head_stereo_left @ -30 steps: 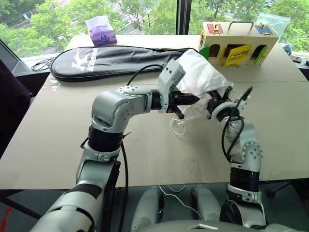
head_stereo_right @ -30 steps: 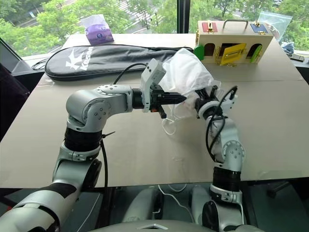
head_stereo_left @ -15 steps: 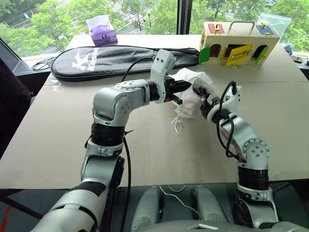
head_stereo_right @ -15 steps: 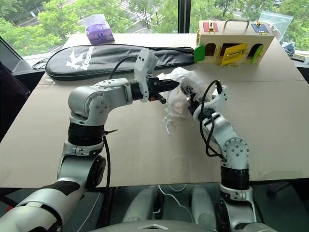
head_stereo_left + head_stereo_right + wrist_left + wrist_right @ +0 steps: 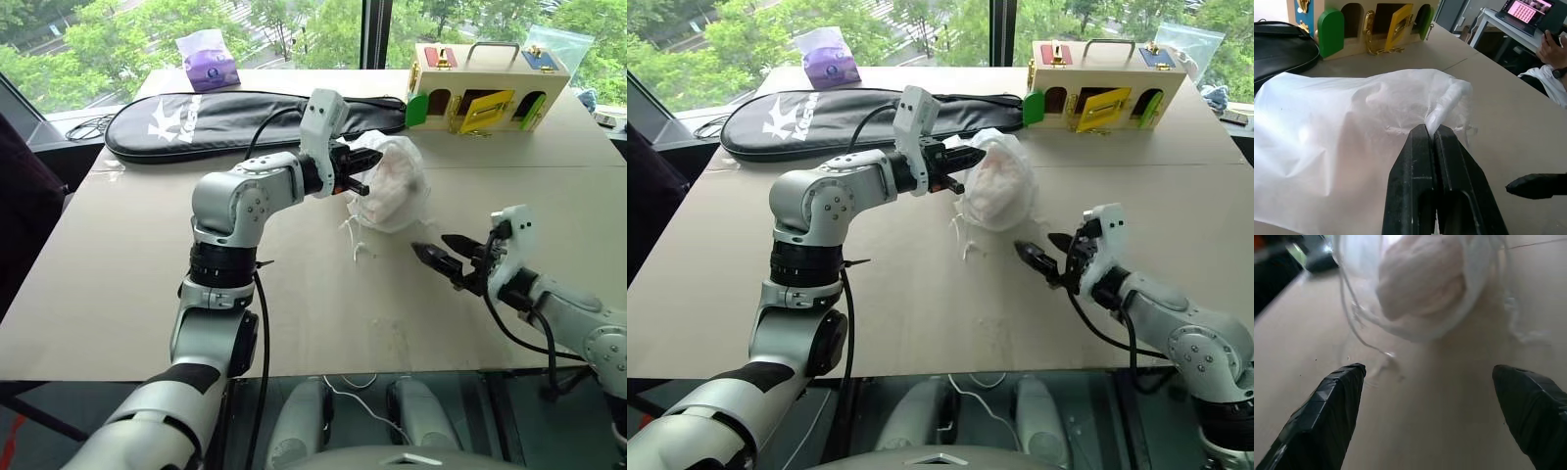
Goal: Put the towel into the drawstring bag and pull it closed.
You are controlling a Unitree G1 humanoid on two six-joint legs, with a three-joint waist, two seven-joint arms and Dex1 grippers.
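Note:
White cords [image 5: 356,240] are coming out of opposite sides of the bag's rim [image 5: 1420,336], so they will slide out and bunch the bag's opening shut when I pull them apart.
The drawstring bag [image 5: 392,191] hangs as a crinkly white pouch just above the table's middle. My left gripper [image 5: 364,159] is shut on the bag's gathered neck [image 5: 1449,100]. The pinkish towel [image 5: 1420,276] shows through the thin fabric, inside the bag. Thin white cords [image 5: 358,240] dangle from the bag down to the tabletop. My right gripper [image 5: 431,247] is open with nothing between its fingers. It is low over the table, to the right of the bag and nearer the front edge, pointing at the bag without touching it.
A long black racket case [image 5: 225,122] lies across the back of the table. A wooden box with coloured doors [image 5: 485,83] stands back right, a purple tissue pack [image 5: 206,59] back left. A person's hand [image 5: 1552,46] shows beyond the table.
My right gripper has let go of the bag, opened wide and drawn back down and to the right. My left gripper has carried the bag slightly farther away; the bag now hangs bunched from it.

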